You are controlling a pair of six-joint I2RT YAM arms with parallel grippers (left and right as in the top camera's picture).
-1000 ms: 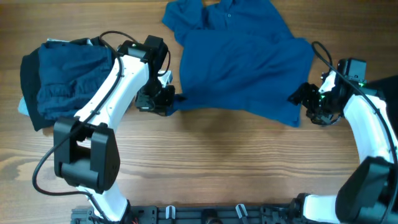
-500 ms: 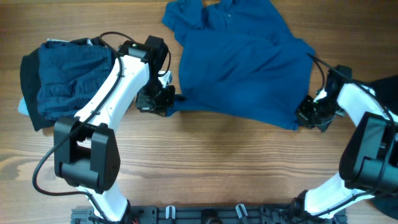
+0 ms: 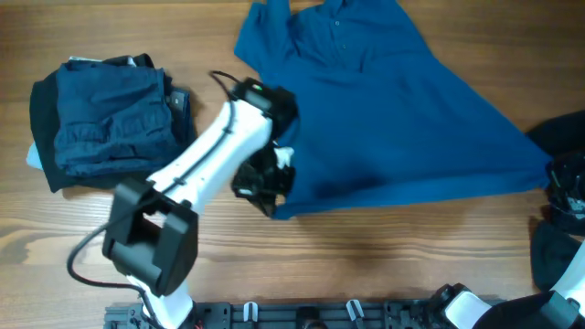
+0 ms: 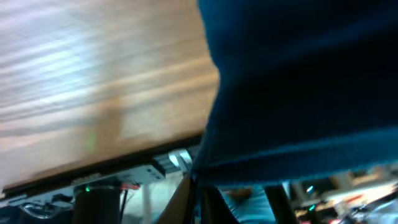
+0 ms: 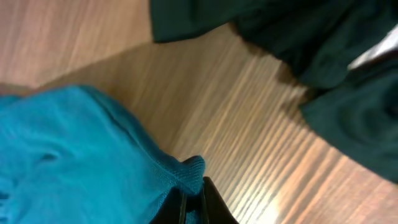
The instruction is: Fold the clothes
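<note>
The polo shirt's sleeve (image 3: 263, 35) is bunched up next to the collar. My left gripper should leave the hem's corner and first pull the sleeve out toward the navy pile (image 3: 114, 119).
The medium-blue polo shirt (image 3: 393, 119) lies spread across the table's middle and right, collar and placket at the far side, its near hem pulled into a straight line. My left gripper (image 3: 265, 187) is shut on the hem's left corner. In the left wrist view the shirt (image 4: 298, 81) hangs over the closed fingers (image 4: 198, 202). My right gripper (image 3: 559, 185) holds the hem's right corner at the table's right edge. In the right wrist view its fingertips (image 5: 194, 202) pinch the shirt's edge (image 5: 74, 155).
A folded pile of dark navy clothes (image 3: 101, 119) sits at the left. A dark garment (image 3: 559, 132) lies at the right edge, seen close in the right wrist view as dark cloth (image 5: 323, 56). Bare wooden table (image 3: 366, 265) runs along the front.
The right gripper shut on the hem corner and pulled it right. The left gripper moved right and nearer with its corner. The shirt went from bunched to stretched flat.
</note>
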